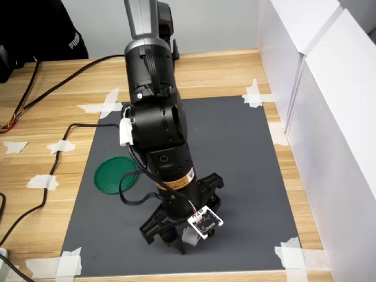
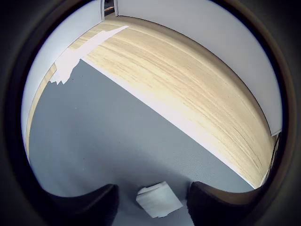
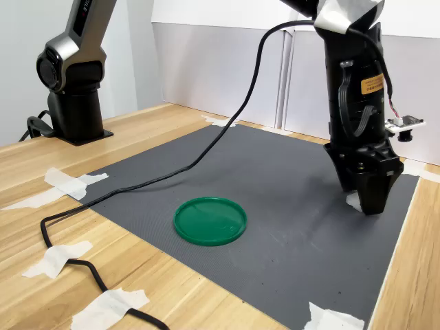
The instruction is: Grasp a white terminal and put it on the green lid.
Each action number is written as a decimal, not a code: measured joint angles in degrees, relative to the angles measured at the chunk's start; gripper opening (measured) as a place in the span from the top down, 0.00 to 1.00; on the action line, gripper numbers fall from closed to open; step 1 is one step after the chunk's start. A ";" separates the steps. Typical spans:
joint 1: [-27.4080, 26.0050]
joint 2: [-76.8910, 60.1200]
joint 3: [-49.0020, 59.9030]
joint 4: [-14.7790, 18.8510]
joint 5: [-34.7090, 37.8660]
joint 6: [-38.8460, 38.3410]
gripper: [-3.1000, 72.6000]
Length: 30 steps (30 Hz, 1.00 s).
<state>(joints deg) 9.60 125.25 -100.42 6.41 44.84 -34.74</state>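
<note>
The white terminal (image 2: 159, 200) will turn square to the robot's fingers when the gripper grips and lifts it, because its slanted sides (image 2: 173, 193) sit crooked between the open fingers.
The white terminal (image 2: 159, 200) lies on the grey mat between my two dark fingers (image 2: 96, 207), with a gap on each side. My gripper (image 3: 371, 201) is open and points straight down at the mat near the middle of its front edge in the first exterior view. A white bit of the terminal (image 3: 353, 201) shows beside the fingertips in the second exterior view. The green lid (image 1: 117, 174) lies flat on the mat's left part in the first exterior view, well apart from the gripper (image 1: 176, 239). The green lid (image 3: 210, 220) holds nothing.
The grey mat (image 1: 235, 153) is taped to a wooden table (image 1: 47, 117) with white tape scraps (image 1: 103, 106) at its corners. White walls (image 1: 329, 117) stand along the first exterior view's right. A black cable (image 3: 137, 185) trails over the mat. The arm's base (image 3: 72, 103) stands at the second exterior view's left.
</note>
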 joint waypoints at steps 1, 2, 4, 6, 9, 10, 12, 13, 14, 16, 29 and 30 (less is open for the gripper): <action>0.00 0.00 0.00 0.06 0.12 0.00 0.21; 0.00 0.00 0.00 0.20 0.19 0.05 0.25; 0.04 0.00 0.00 0.20 0.25 0.21 0.33; 0.04 0.00 0.00 0.20 0.25 0.60 0.44; 0.06 0.00 0.00 0.20 0.66 0.87 0.60; 0.06 0.00 0.00 0.20 0.71 0.94 0.61; 0.06 0.00 -0.05 -0.27 0.92 0.99 0.60; 0.06 0.00 -0.10 -0.59 1.22 0.99 0.60; 0.11 -0.09 -0.10 -1.07 1.64 0.99 0.60; 0.11 -0.66 -0.10 -2.42 3.26 0.99 0.60; -1.90 -15.49 -0.10 -0.98 18.29 -4.58 0.60; -2.93 -16.53 -0.10 0.74 19.10 -5.30 0.60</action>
<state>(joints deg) 6.66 108.72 -100.53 7.14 63.94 -40.04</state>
